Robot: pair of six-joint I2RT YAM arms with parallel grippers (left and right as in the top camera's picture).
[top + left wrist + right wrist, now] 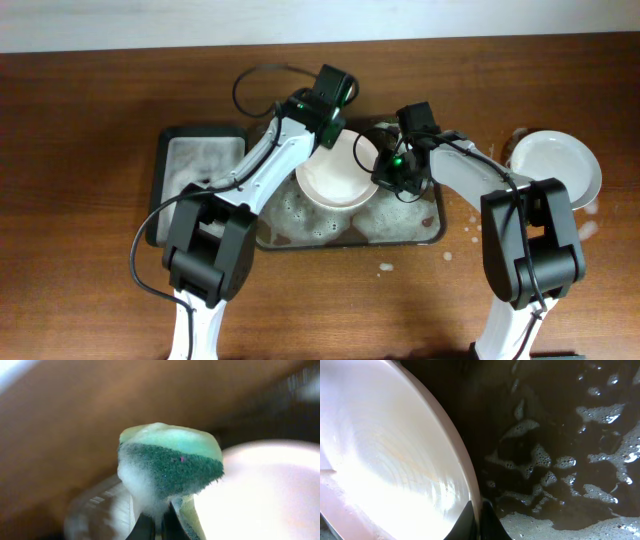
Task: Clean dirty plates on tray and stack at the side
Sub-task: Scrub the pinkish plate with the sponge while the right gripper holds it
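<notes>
The sponge sticks out past the plate's far edge (346, 131), so the robot's left gripper should bring the sponge back down onto the plate's face (325, 178) and wipe before stacking.
A white plate (335, 180) is held over the dark soapy tray (425, 232). My right gripper (385, 172) is shut on the plate's right rim; the right wrist view shows its fingers (479, 519) pinching the rim of the plate (385, 460) above the foamy tray (560, 435). My left gripper (330, 130) is shut on a green sponge (170, 462), soapy, at the plate's far edge; the plate (265, 490) shows at the right in the left wrist view. A second white plate (555, 165) lies on the table at the right.
A narrower dark tray (200, 160) with foam stands left of the main tray. Foam spots (385, 267) lie on the wooden table in front of and to the right of the tray.
</notes>
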